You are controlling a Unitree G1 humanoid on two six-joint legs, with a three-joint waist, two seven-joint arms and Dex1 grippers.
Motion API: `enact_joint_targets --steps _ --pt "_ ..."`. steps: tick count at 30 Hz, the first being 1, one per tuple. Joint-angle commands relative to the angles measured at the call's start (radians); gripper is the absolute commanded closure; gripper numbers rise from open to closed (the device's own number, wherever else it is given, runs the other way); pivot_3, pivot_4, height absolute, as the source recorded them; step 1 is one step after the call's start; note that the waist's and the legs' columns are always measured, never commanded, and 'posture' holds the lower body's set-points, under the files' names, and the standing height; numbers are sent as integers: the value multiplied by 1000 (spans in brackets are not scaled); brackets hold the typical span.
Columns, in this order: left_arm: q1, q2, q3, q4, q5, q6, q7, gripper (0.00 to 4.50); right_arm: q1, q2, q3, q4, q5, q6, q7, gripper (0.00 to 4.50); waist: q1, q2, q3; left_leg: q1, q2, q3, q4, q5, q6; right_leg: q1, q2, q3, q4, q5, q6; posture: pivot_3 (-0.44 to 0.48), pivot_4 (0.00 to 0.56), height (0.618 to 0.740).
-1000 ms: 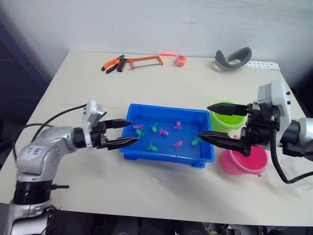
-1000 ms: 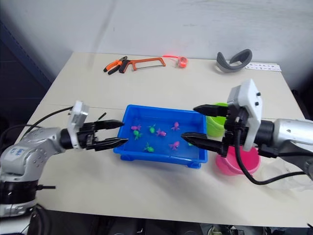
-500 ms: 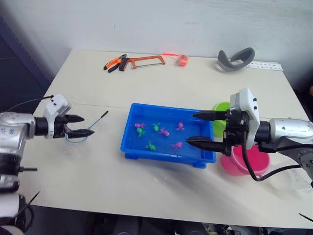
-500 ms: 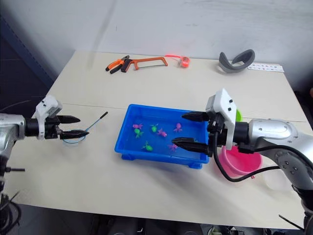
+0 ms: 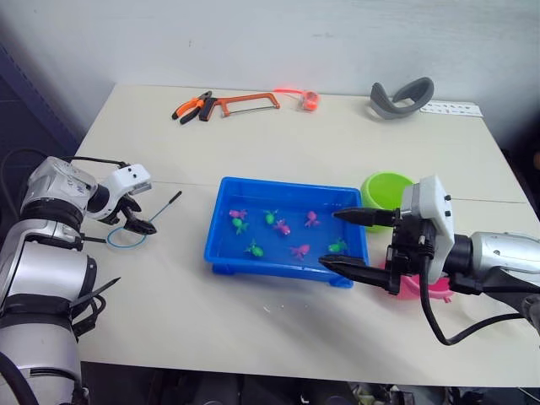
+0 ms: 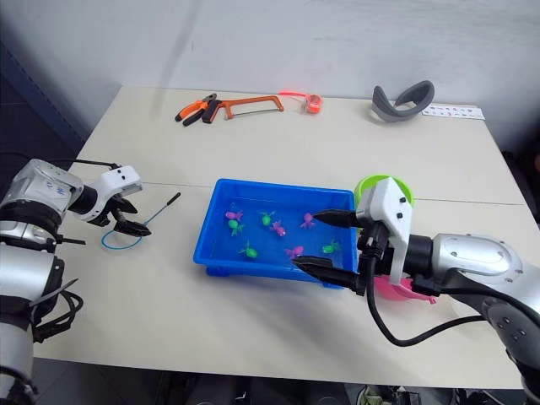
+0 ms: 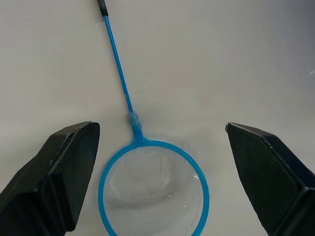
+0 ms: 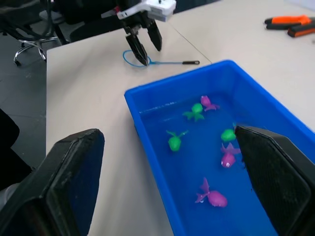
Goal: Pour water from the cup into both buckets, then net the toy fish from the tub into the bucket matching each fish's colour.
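Note:
The toy fish (image 5: pixel 282 227) are loose and spread out in the tub's open water (image 5: pixel 278 248), so I expect them to float to new spots when the robot scoops with the net.
The blue tub (image 5: pixel 221 246) lies mid-table with several magenta and green toy fish (image 5: pixel 282 227) in water. To its left the net (image 5: pixel 125 240) rests flat on the table, its handle (image 5: pixel 167 205) angled toward the tub. My left gripper (image 5: pixel 139 226) points down over the hoop (image 7: pixel 150 144), open, one finger on each side of it. My right gripper (image 5: pixel 329 239) is open over the tub's right end. The green bucket (image 5: pixel 386 187) stands behind the right gripper. The pink bucket (image 6: pixel 401 291) is mostly hidden under my right wrist. The cup is out of view.
At the table's far edge lie orange pliers (image 5: pixel 192 108), a hacksaw (image 5: pixel 246 103), a small orange-red item (image 5: pixel 310 99), a grey curved band (image 5: pixel 402 99) and a white strip (image 5: pixel 451 109). Bare tabletop lies in front of the tub.
My left gripper has drawn back and turned down over the net's hoop. My right gripper has shifted toward the tub's right front corner, covering more of the pink bucket.

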Motion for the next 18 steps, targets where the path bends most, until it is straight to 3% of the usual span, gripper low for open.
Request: enact_joint_targets --steps 1,18 --pt "-13 8 -8 32 48 -19 40 0 9 1 -44 -44 39 4 -24 34 1 0 0 0 0 0 0 0 0 0 0 0 0 0 0 0 150 740" --pt "-43 -73 105 79 28 100 165 0 12 -15 -66 -73 78 4 -64 34 3 -2 -1 -1 0 -1 1 0 0 0 -1 -1 1 0 0 0 150 740"
